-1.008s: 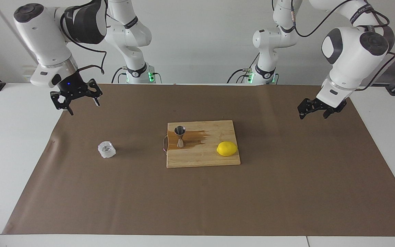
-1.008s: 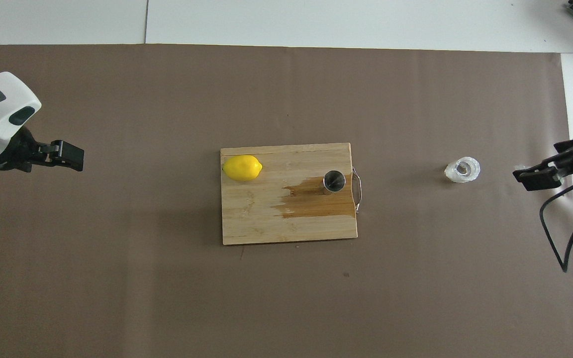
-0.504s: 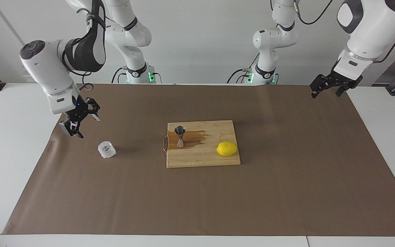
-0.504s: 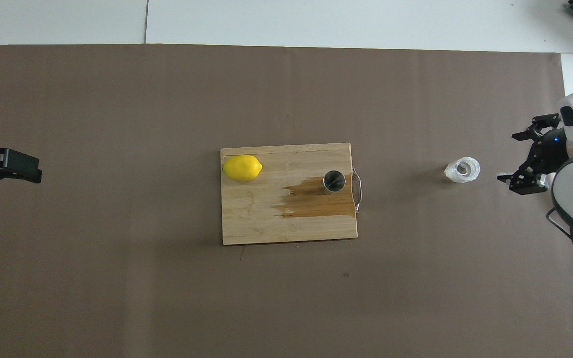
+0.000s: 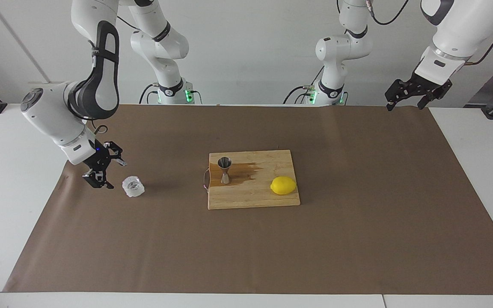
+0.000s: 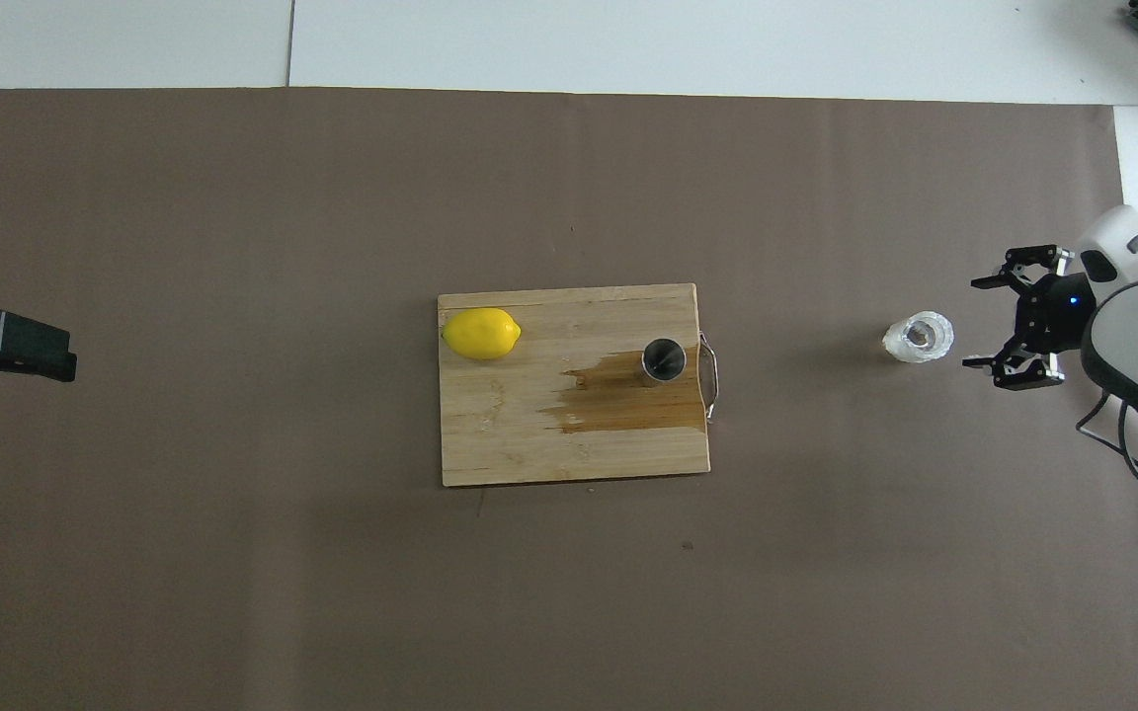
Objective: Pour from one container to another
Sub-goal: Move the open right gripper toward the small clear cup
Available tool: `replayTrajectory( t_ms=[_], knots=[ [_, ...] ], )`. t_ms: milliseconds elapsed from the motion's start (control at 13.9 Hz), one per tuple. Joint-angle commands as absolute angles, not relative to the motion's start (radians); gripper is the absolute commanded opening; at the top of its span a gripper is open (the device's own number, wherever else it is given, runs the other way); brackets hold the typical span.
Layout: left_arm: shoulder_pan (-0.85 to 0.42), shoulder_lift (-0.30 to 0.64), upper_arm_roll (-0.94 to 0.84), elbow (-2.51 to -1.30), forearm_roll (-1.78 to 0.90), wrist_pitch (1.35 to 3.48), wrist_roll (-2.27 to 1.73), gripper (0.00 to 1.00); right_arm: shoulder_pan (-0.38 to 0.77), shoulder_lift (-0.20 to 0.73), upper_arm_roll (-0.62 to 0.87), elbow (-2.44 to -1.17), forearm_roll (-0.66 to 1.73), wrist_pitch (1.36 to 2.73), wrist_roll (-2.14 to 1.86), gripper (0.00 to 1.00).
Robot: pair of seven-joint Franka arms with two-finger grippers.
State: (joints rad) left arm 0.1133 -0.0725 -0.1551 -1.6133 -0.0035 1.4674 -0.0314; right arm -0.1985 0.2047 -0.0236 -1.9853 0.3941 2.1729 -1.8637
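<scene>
I expect the clear faceted cup (image 6: 919, 338) to spill a few drops on the board when I pour, because a dark wet stain (image 6: 621, 398) is already there beside the steel jigger.
The clear faceted cup (image 5: 133, 187) (image 6: 918, 337) stands upright on the brown mat toward the right arm's end of the table. My right gripper (image 5: 111, 174) (image 6: 979, 323) hangs low beside it, turned sideways with its open jaws facing the cup, a small gap between them. The steel jigger (image 5: 224, 170) (image 6: 664, 358) stands upright on the wooden cutting board (image 5: 255, 197) (image 6: 529, 444), at the board's handle end. My left gripper (image 5: 405, 102) (image 6: 36, 348) waits open and raised over the mat's edge at the left arm's end, holding nothing.
A yellow lemon (image 5: 283, 185) (image 6: 481, 333) lies on the board's end toward the left arm. A dark wet stain (image 5: 242, 173) (image 6: 618, 400) spreads across the board from the jigger. The brown mat (image 5: 357, 239) covers most of the white table.
My right gripper has come down from high over the mat's edge and turned sideways beside the cup. My left gripper has risen and drawn back toward its own end. The objects have not moved.
</scene>
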Motion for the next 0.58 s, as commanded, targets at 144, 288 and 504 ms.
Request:
replayTrajectory(
  t_ms=[144, 288, 504],
  knots=[
    [0.124, -0.1, -0.153, -1.644, -0.089, 1.47, -0.026, 1.0, -0.222, 0.265, -0.012, -2.025, 0.501, 2.229, -2.038, 1.0],
    [0.132, -0.1, -0.153, -1.646, -0.087, 1.468, -0.022, 1.0, -0.242, 0.342, -0.012, -2.022, 0.624, 2.232, -2.19, 1.0],
    [0.133, -0.1, -0.152, -1.649, -0.086, 1.459, -0.023, 1.0, -0.238, 0.362, -0.011, -2.019, 0.667, 2.235, -2.247, 1.0]
  ],
)
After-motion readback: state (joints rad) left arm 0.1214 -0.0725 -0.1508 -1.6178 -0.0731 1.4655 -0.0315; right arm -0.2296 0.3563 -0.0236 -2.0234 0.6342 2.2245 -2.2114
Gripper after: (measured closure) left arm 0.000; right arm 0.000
